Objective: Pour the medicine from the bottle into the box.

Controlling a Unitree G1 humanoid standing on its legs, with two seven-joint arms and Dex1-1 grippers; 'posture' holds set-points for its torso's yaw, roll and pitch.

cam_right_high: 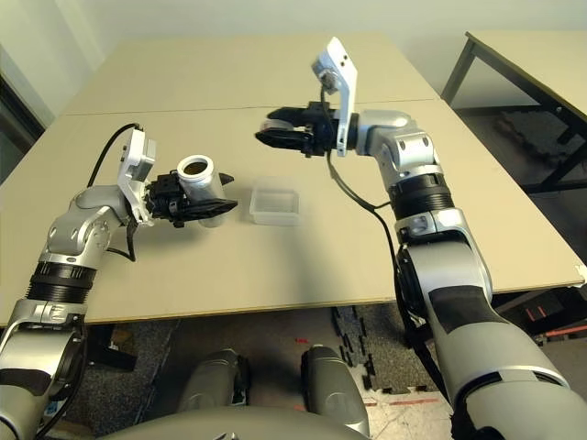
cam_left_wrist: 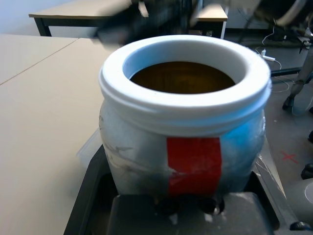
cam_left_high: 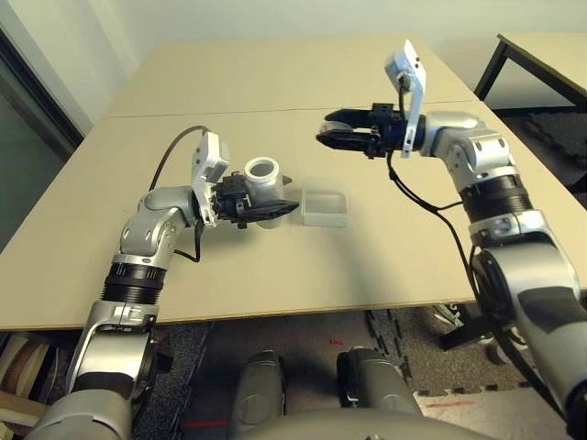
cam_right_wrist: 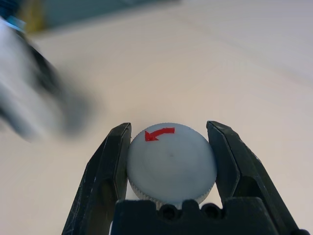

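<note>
My right gripper is lowering the grey cap, clear of the bottle's opening (cam_left_high: 262, 168), and should go on to the open tabletop (cam_left_high: 394, 209) beside the box and release there.
My left gripper (cam_left_high: 275, 207) is shut on the bottle (cam_left_high: 261, 179), a whitish jar with a red mark (cam_left_wrist: 193, 164). The bottle has no cap on and stands nearly upright just above the table. Its mouth (cam_left_wrist: 182, 77) shows a dark inside, and I cannot make out the medicine. The clear box (cam_left_high: 326, 202) rests on the table just right of the bottle, apart from it. My right gripper (cam_left_high: 335, 131) hangs raised beyond the box, shut on the round grey cap (cam_right_wrist: 171, 164) with its red arrow.
The light wooden table (cam_left_high: 275, 275) has a seam (cam_left_high: 238, 112) across it behind the arms. A second table (cam_left_high: 546, 50) with a black leg stands at the far right. A black cable (cam_left_high: 170, 160) loops off my left wrist.
</note>
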